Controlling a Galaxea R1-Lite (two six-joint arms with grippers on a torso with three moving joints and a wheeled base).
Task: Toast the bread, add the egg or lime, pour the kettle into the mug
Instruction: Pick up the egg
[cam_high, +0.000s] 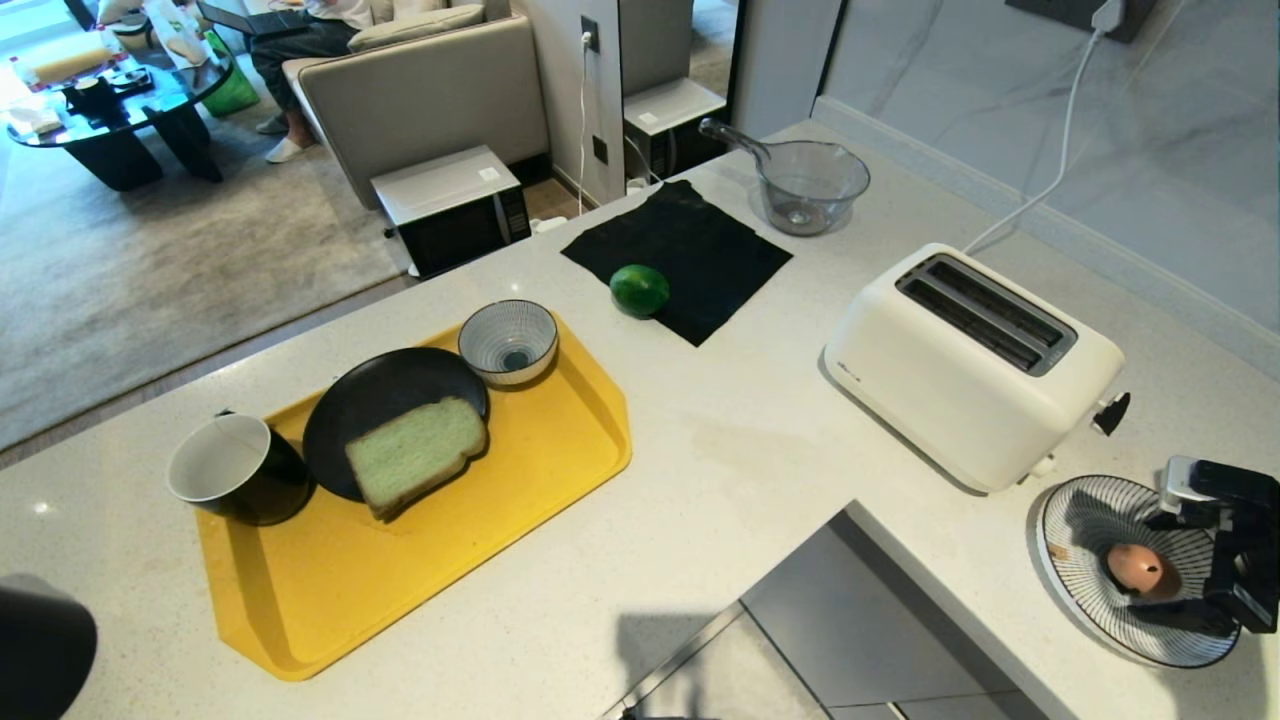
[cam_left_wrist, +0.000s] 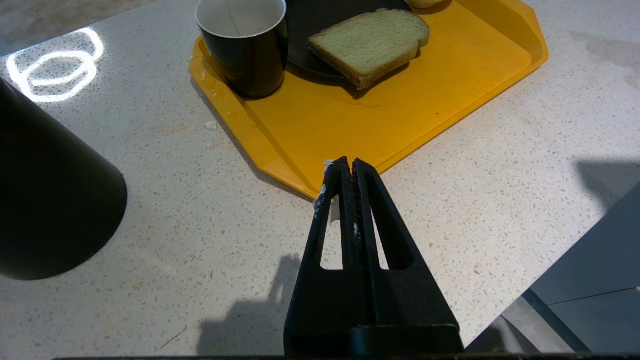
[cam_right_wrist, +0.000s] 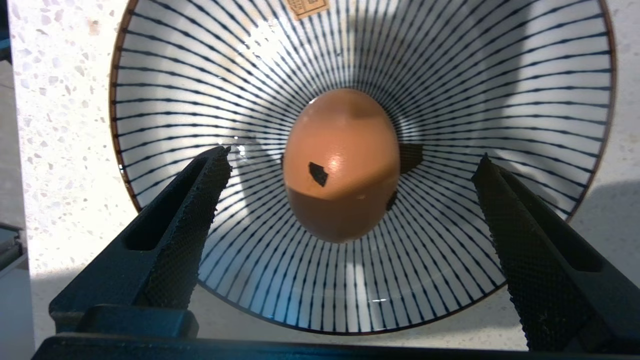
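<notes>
A dark patch (cam_right_wrist: 411, 157) lies against the stripes next to the pinkish egg (cam_high: 1141, 570), so the robot should expect that patch to stay behind in the dish when it lifts the egg.
The pinkish egg (cam_high: 1140, 570) with a dark spot (cam_right_wrist: 318, 173) lies in a striped dish (cam_high: 1075, 515) at the near right. My right gripper (cam_right_wrist: 354, 156) hovers over it, open wide, one finger on each side and neither touching. The green bread (cam_high: 415, 455) lies on a black plate (cam_high: 350, 395) on the yellow tray (cam_high: 540, 450), beside the black mug (cam_high: 235, 480). The lime (cam_high: 640, 290) sits on a black cloth. The kettle (cam_left_wrist: 50, 200) stands at the near left. My left gripper (cam_left_wrist: 348, 162) is shut and empty above the tray's near corner.
A white toaster (cam_high: 970, 365) stands just behind the striped dish, its slots empty. A small striped bowl (cam_high: 508, 342) sits on the tray's far corner. A clear glass pot (cam_high: 805, 185) is at the back. The counter's inner edge drops off at bottom centre.
</notes>
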